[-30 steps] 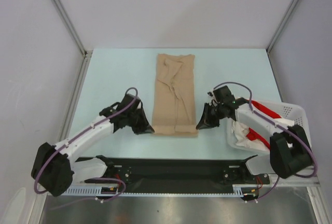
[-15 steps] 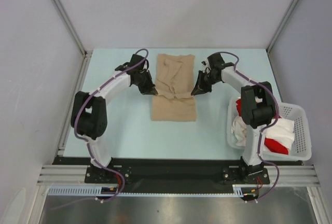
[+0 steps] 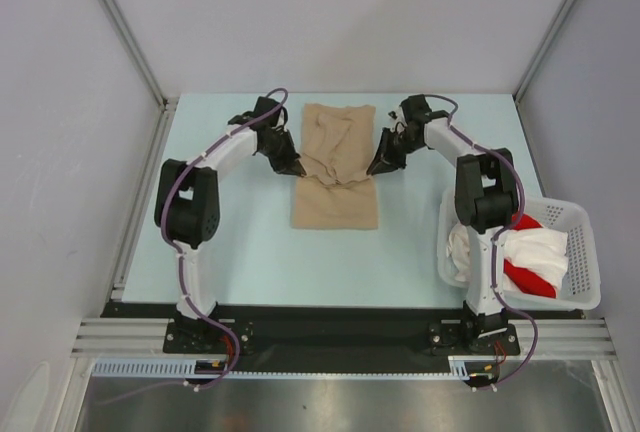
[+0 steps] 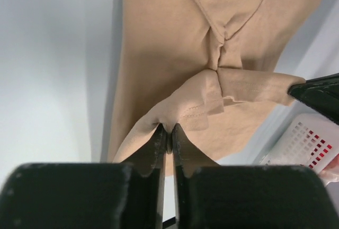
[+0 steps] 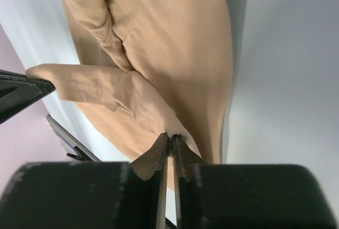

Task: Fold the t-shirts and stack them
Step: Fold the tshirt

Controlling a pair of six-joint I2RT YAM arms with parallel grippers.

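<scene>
The beige-tan t-shirt's far end (image 3: 339,110) is next to the table's back edge. Next, I put the t-shirt's hem down with my left gripper and then pull the folded near corner (image 3: 297,223) closer.
The beige-tan t-shirt (image 3: 336,167) lies as a long strip on the table's middle, its near end lifted and carried back over itself. My left gripper (image 3: 297,170) is shut on the left corner of that hem (image 4: 175,113). My right gripper (image 3: 373,169) is shut on the right corner (image 5: 151,113). The hem sags slack and creased between the two grippers above the lower layer of cloth. A red t-shirt (image 3: 527,277) and a white t-shirt (image 3: 533,245) lie crumpled in the basket at the right.
The white lattice basket (image 3: 585,262) stands at the table's right near edge; its corner shows in the left wrist view (image 4: 310,141). Metal frame posts and grey walls bound the pale table (image 3: 230,242) on the left, back and right.
Both grippers have carried the shirt's near hem from the front edge toward the back, folding the shirt over itself. In the last half second they moved slightly farther back.
</scene>
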